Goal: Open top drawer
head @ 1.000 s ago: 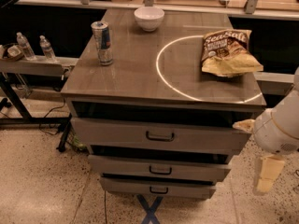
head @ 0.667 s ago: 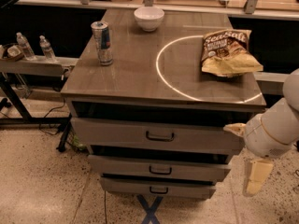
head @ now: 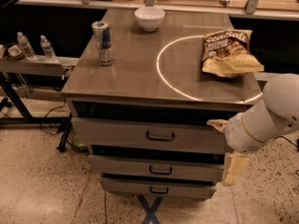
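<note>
One finger of the robot's gripper is level with the dark gap (head: 198, 116) above the top drawer's front, so the gripper should keep going toward the front's upper edge (head: 205, 128) and close there.
The top drawer (head: 117, 132) is the tallest grey wood-grain front, right under the cabinet top, with a small dark loop handle (head: 160, 136) at its centre. A dark gap shows above its front. My gripper (head: 226, 146) is on the white arm at the right, level with the drawer's right end and to the right of the handle. Its two cream fingers stand apart, one fingertip (head: 217, 124) by the drawer's upper right corner, the other (head: 234, 169) lower down. It holds nothing.
Two shorter drawers (head: 159, 169) sit below the top one. On the cabinet top (head: 131, 73) stand a drink can (head: 103, 43), a white bowl (head: 149, 17) and a chip bag (head: 229, 52). A side shelf with bottles (head: 35, 48) is at left.
The arm and gripper have moved left, towards the right end of the top drawer. The drawers have not moved.
</note>
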Motion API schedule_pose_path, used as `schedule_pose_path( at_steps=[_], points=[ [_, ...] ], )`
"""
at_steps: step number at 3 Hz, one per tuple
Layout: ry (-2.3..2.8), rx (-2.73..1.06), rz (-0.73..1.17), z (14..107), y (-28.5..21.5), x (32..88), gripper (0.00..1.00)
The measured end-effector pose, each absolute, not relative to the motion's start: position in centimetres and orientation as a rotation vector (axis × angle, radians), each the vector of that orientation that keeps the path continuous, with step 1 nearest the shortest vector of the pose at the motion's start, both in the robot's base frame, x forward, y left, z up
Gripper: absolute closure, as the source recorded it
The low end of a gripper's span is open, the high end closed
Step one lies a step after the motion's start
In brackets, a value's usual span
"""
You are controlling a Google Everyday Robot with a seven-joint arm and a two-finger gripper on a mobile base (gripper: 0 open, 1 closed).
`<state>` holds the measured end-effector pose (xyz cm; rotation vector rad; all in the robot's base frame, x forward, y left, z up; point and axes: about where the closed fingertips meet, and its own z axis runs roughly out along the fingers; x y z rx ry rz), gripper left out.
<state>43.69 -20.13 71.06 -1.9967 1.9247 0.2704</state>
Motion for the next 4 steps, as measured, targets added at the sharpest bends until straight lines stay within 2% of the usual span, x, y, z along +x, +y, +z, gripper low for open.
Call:
schedule_pose_path(
  at_steps=[2,4],
  points=[
    [1.878,-1.978,0.287,68.1,-17.3,46.9,0.02],
    [1.872,-1.964,0.285,67.6,-16.9,47.5,0.48]
  ],
)
